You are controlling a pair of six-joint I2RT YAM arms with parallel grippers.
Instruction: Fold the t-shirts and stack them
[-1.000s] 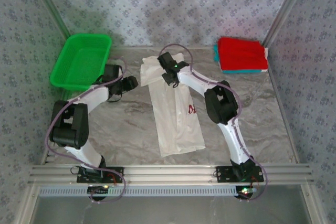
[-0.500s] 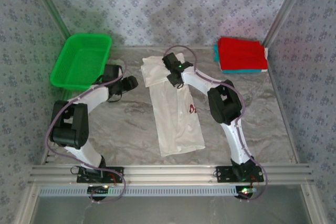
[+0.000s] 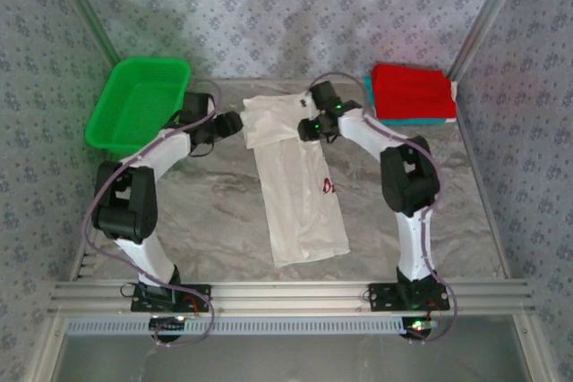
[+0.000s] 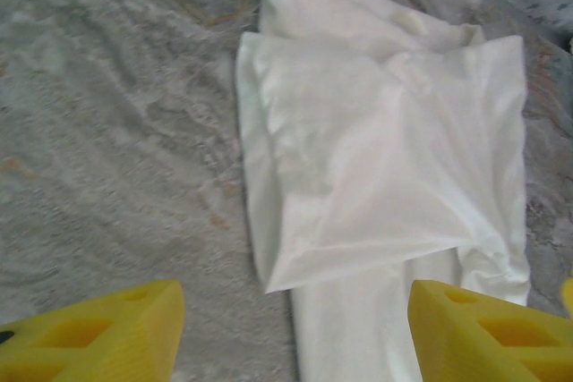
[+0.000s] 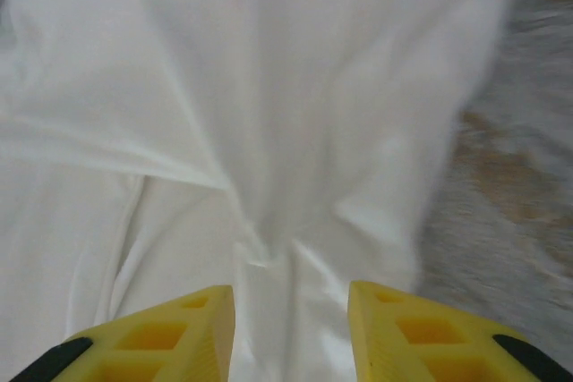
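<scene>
The white t-shirt's near end [image 3: 310,246] should fold back over the t-shirt when the robot lifts it, while the t-shirt's far end stays in place, because soft creases [image 3: 303,176] run lengthwise.
A white t-shirt [image 3: 295,194] lies as a long narrow strip down the middle of the table, a bit of red print [image 3: 329,187] showing at its right edge. Its far end is folded over and creased [image 4: 385,167]. My left gripper [image 3: 235,123] hangs open just left of that far end, and the shirt's left edge lies between its fingers [image 4: 295,346]. My right gripper [image 3: 307,126] is open low over the shirt's far right part, above a pinched crease [image 5: 269,252], with nothing held [image 5: 291,328]. A folded red t-shirt [image 3: 414,89] rests on a teal one [image 3: 403,120] at the back right.
A green plastic basket [image 3: 116,136] stands at the back left, close behind the left arm. Patterned walls close in the back and both sides. Bare marbled table [image 3: 206,212] lies on both sides of the white shirt and along the near edge.
My right gripper has opened, let go of the white shirt's far end and shifted right. My left gripper has moved right, up to the shirt's far left edge.
</scene>
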